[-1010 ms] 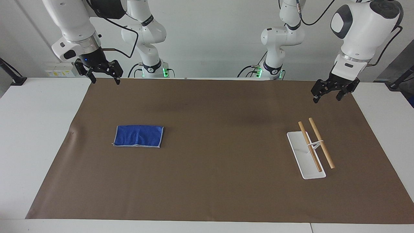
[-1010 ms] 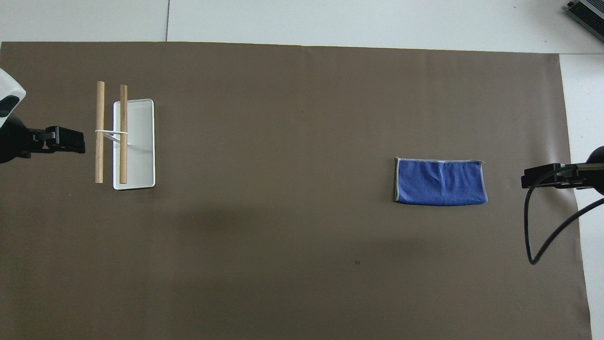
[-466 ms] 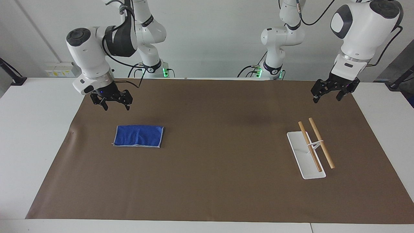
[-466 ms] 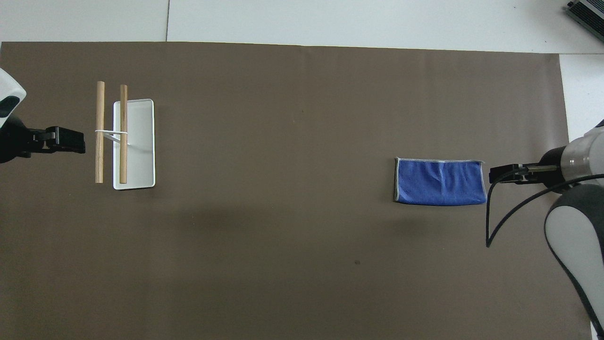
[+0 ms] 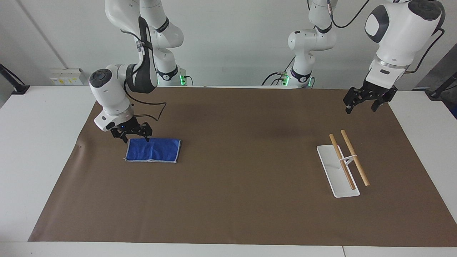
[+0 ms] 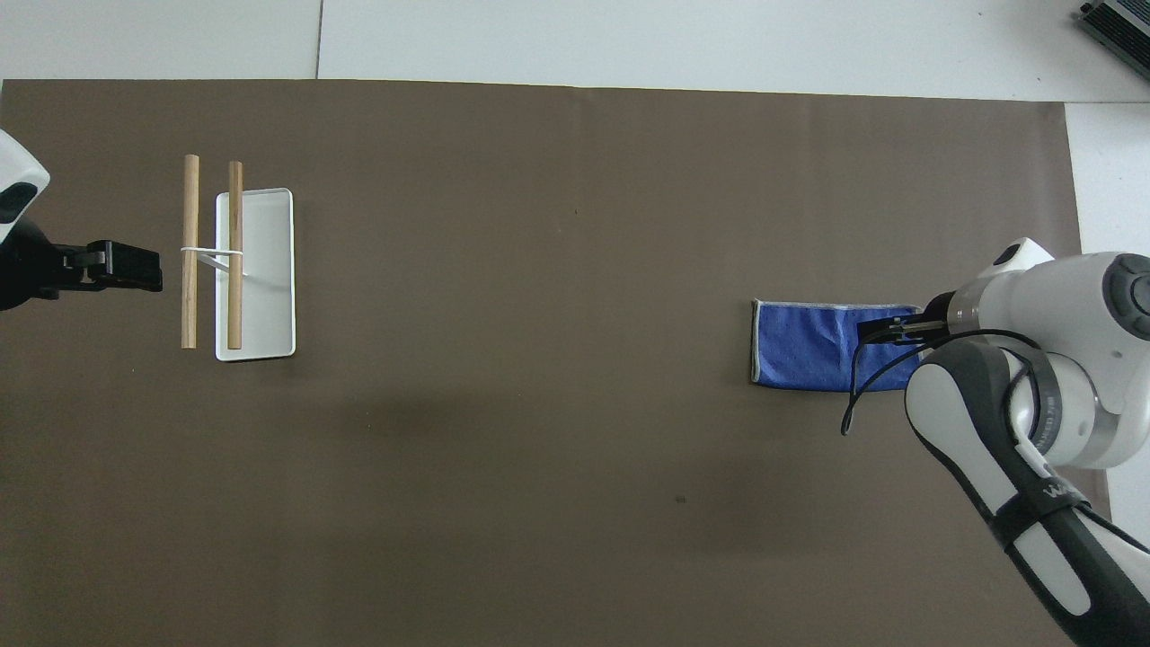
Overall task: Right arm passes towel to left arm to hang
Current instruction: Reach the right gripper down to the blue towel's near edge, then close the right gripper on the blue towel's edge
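I expect the folded blue towel (image 6: 810, 346) to drape over both wooden bars when I hang it, because the gap (image 6: 214, 296) between the bars is much shorter than the towel.
The folded blue towel (image 5: 152, 150) lies flat on the brown mat toward the right arm's end of the table; it also shows in the overhead view (image 6: 804, 346). My right gripper (image 5: 136, 140), with the blue wrist light, is open and hangs low over the towel's end nearest the right arm's end of the table; it also shows in the overhead view (image 6: 885, 334), where the arm hides part of the towel. My left gripper (image 5: 361, 108) is open and empty, waiting in the air over the mat's corner near the rack; it also shows in the overhead view (image 6: 135, 267).
A towel rack (image 5: 348, 158) with two wooden bars on a white base (image 5: 332, 167) stands toward the left arm's end of the table; it also shows in the overhead view (image 6: 211, 254). A brown mat (image 5: 235, 185) covers most of the white table.
My right arm has come down from high over the mat's edge to just above the towel's end. The left arm and the towel have not moved.
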You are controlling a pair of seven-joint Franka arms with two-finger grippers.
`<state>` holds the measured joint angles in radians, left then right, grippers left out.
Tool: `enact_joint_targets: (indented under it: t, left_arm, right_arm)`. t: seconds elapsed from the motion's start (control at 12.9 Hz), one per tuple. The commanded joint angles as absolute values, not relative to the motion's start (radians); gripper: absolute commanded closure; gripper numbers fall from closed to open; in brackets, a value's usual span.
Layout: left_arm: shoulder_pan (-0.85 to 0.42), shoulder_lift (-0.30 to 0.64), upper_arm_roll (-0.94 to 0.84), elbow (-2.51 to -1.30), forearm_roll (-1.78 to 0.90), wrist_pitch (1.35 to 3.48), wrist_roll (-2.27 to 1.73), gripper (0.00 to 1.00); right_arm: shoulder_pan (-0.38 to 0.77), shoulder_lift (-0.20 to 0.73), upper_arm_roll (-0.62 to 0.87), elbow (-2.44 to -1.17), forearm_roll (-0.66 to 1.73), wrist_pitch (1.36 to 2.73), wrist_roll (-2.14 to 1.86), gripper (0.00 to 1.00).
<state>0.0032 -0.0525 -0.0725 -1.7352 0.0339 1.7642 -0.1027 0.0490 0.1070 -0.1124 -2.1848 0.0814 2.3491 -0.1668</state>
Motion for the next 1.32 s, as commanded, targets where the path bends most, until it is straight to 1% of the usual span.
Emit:
enact_joint_targets:
  t: [0.0,0.31,0.47,0.62,0.78,1.17,1.24]
  left_arm:
    - [-0.006,-0.074,-0.061,-1.756,0.02,1.786,-0.089,0.0]
    - [-0.008,-0.075,-0.061,-1.758,0.02,1.779,-0.094,0.0]
    - [-0.008,-0.075,-0.061,-1.756,0.02,1.781,-0.091,0.0]
    - [-0.009,-0.074,-0.063,-1.756,0.02,1.784,-0.091,0.0]
    - [-0.012,-0.074,-0.063,-1.756,0.02,1.784,-0.091,0.0]
    - [-0.017,-0.075,-0.063,-1.761,0.02,1.773,-0.1,0.0]
    - [-0.015,-0.077,-0.063,-1.761,0.02,1.775,-0.1,0.0]
  right_arm:
    - [0.043,0.133,-0.107,-2.238,0.124,2.477,-0.21,0.0]
    - [0.051,0.189,-0.104,-2.244,0.126,2.533,-0.209,0.0]
    - [0.072,0.192,-0.103,-2.244,0.126,2.534,-0.201,0.0]
    - [0.072,0.196,-0.104,-2.252,0.126,2.537,-0.201,0.0]
    - [0.074,0.202,-0.104,-2.267,0.126,2.574,-0.201,0.0]
    - [0.072,0.202,-0.104,-2.279,0.126,2.579,-0.212,0.0]
    - [0.072,0.202,-0.104,-2.278,0.126,2.579,-0.212,0.24]
